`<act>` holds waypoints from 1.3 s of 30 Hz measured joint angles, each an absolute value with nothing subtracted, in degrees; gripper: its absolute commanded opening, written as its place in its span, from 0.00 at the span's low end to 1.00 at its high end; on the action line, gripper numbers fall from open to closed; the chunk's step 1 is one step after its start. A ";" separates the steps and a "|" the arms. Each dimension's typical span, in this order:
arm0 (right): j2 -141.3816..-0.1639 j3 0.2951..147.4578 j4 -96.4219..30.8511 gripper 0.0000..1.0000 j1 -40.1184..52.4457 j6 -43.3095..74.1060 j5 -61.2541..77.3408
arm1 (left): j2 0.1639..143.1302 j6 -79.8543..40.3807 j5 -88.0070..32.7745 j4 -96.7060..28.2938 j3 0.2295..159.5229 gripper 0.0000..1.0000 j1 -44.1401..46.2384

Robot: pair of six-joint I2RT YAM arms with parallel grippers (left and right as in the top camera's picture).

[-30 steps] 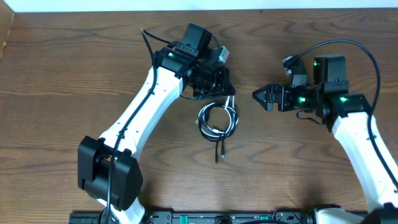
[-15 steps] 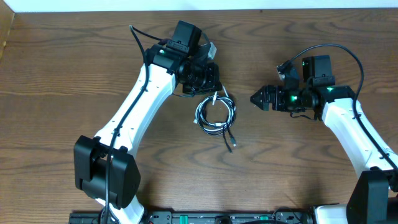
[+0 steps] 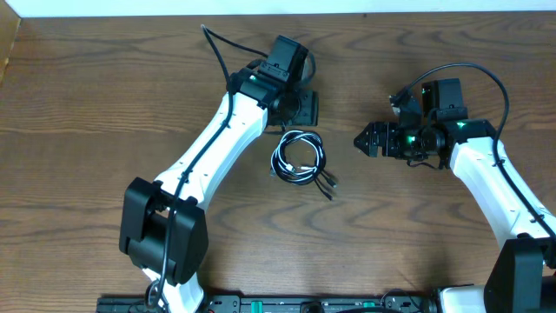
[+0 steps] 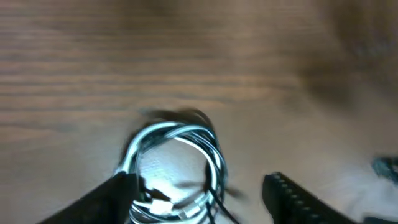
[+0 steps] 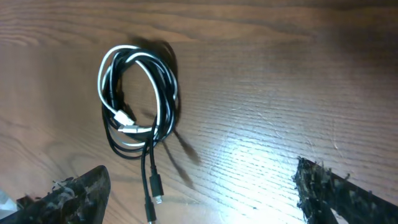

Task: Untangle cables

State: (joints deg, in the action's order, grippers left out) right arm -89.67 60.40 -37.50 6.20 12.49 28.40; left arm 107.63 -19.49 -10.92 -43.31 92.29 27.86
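My gripper will get only a plug end loose when I pull, and the coil (image 4: 217, 163) will stay bunched, because white and black cords (image 4: 180, 129) wind around each other.
The cables (image 3: 298, 158) lie on the wood table as a small coil, white and black cords wound together, with black plug ends (image 3: 327, 184) trailing to the lower right. My left gripper (image 3: 297, 116) hovers just behind the coil. In the left wrist view, blurred, the coil (image 4: 175, 128) lies on the table between the open left gripper (image 4: 205, 205) fingers (image 4: 298, 199), untouched. My right gripper (image 3: 363, 139) stands open to the right of the coil and points at it. In the right wrist view the coil (image 5: 124, 127) and a black plug (image 5: 155, 184) lie ahead of the right gripper (image 5: 205, 199).
The left arm (image 3: 208, 156) crosses the table from the lower left to the coil. The right arm (image 3: 495, 191) comes in from the lower right. The table's far edge (image 3: 365, 14) runs well behind both grippers. Bare wood surrounds the coil.
My left gripper has opened and let go of the coil, which now rests on the table. Its plug ends have swung to the right. The left gripper's tips moved slightly left and back; the right gripper's tips barely moved.
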 measured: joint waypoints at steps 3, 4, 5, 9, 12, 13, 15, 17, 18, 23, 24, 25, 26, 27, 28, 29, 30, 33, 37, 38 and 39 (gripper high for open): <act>-89.67 60.40 -37.78 0.93 6.20 12.49 28.21 | 107.63 -19.42 -8.27 -43.70 92.29 0.67 27.81; -89.67 60.40 -37.89 0.93 6.20 12.49 28.16 | 107.63 -19.51 -7.66 -44.14 92.29 0.64 27.81; -89.67 60.40 -37.91 0.93 6.20 12.47 28.08 | 107.63 -19.55 -7.16 -44.82 92.29 0.60 27.81; -89.67 60.40 -37.91 0.93 6.20 12.43 27.79 | 107.63 -19.42 -6.48 -47.42 92.07 0.51 27.83; -89.67 60.40 -37.91 0.94 6.20 12.43 27.51 | 107.83 -19.46 -6.48 -47.40 90.11 0.49 27.90; -89.67 60.40 -37.91 0.94 6.20 12.40 27.40 | 108.22 -19.46 -6.46 -47.40 89.19 0.49 27.99; -89.67 60.40 -37.93 0.94 6.20 12.43 27.38 | 109.40 -19.44 -6.46 -47.33 87.66 0.48 28.14; -89.67 60.40 -37.98 0.94 6.20 12.43 27.33 | 111.48 -19.46 -6.46 -47.31 86.08 0.48 28.40; -89.67 60.40 -37.98 0.94 6.20 12.43 27.35 | 112.60 -19.44 -6.46 -47.31 85.65 0.48 28.56; -89.67 60.40 -38.02 0.94 6.20 12.43 27.33 | 117.91 -19.84 -6.48 -45.28 84.88 0.39 28.77; -89.67 60.40 -38.04 0.95 6.20 12.40 27.33 | 118.45 -19.94 -6.48 -44.91 84.86 0.38 28.77; -89.67 60.40 -38.09 0.94 6.20 12.43 27.33 | 118.91 -20.01 -6.28 -44.53 84.88 0.36 28.77; -89.67 60.40 -38.17 0.94 6.20 12.43 27.33 | 119.17 -20.14 -6.17 -44.49 84.88 0.34 28.77; -89.67 60.40 -38.28 0.94 6.20 12.40 27.33 | 119.20 -20.25 -6.02 -44.49 84.88 0.33 28.77; -89.67 60.40 -38.39 0.94 6.20 12.40 27.33 | 119.22 -20.34 -5.96 -44.51 84.88 0.33 28.77; -89.67 60.40 -38.39 0.95 6.20 12.40 27.33 | 119.26 -20.34 -5.87 -44.53 84.88 0.32 28.77; -89.67 60.40 -38.39 0.95 6.20 12.40 27.31 | 119.26 -20.34 -5.82 -44.51 84.88 0.32 28.77; -89.67 60.40 -38.39 0.95 6.20 12.40 27.16 | 119.28 -20.53 -5.76 -44.51 84.88 0.31 28.77; -89.67 60.40 -38.41 0.95 6.20 12.40 27.14 | 119.28 -20.97 -5.61 -44.40 84.88 0.28 28.95; -89.67 60.40 -38.41 0.95 6.20 12.40 27.14 | 119.28 -21.04 -5.63 -44.25 84.88 0.28 29.12; -89.67 60.40 -38.41 0.95 6.20 12.38 27.14 | 119.28 -21.06 -5.61 -44.16 84.88 0.28 29.34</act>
State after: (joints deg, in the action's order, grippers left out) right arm -89.67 60.40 -38.41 6.20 12.38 27.14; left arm 119.28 -21.06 -5.61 -44.16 84.88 29.34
